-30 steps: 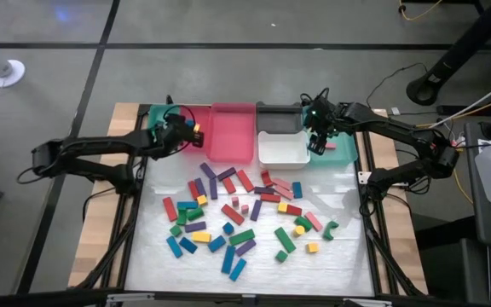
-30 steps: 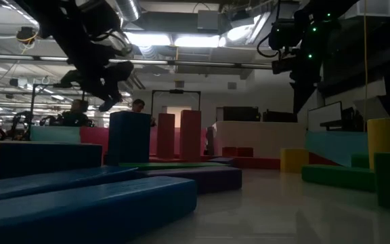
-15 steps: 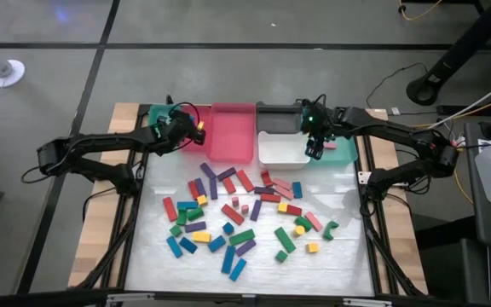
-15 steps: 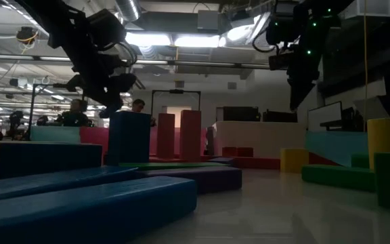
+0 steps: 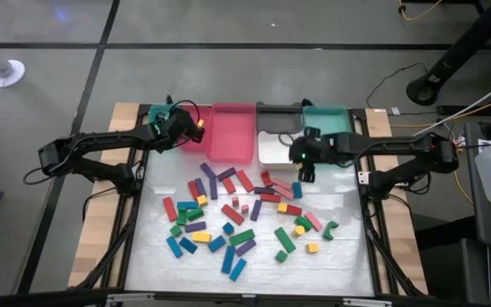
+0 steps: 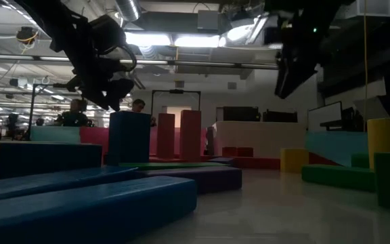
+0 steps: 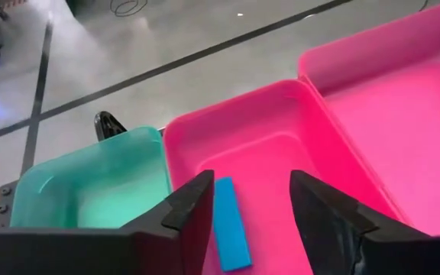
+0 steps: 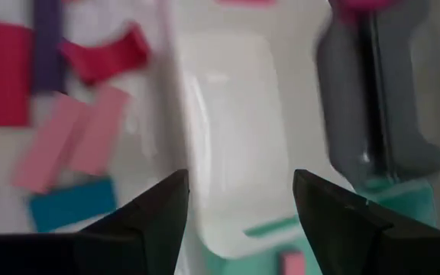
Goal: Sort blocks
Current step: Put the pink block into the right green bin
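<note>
My right gripper goes on, open, toward the block's top (image 5: 245,207) until its fingers close around it, as the nearer upright pink block (image 6: 191,137) stands apart from its twin.
Several small coloured blocks (image 5: 237,213) lie scattered on the white mat in the middle of the table. My left gripper (image 5: 190,128) hovers open over the trays at the far left. In its wrist view a blue block (image 7: 231,221) lies flat on the floor of a small pink tray (image 7: 273,145), below the gap between the fingers (image 7: 197,202). My right gripper (image 5: 305,169) stands open above the near edge of the white tray (image 8: 228,153), with nothing between its fingers. Pink blocks (image 8: 67,145) and a teal block (image 8: 71,202) lie on the mat beside that tray.
Trays line the far edge: teal (image 5: 162,113), large pink (image 5: 233,132), black (image 5: 278,115), white (image 5: 281,152) and teal (image 5: 329,124). Wooden rails and cables run along both table sides. The mat's near strip (image 5: 245,286) is bare.
My right gripper has swung from over the far-right teal tray toward the table's left and near edges, to the white tray's near edge, rolling somewhat; its fingers have stayed open. My left gripper has shifted a little toward the large pink tray.
</note>
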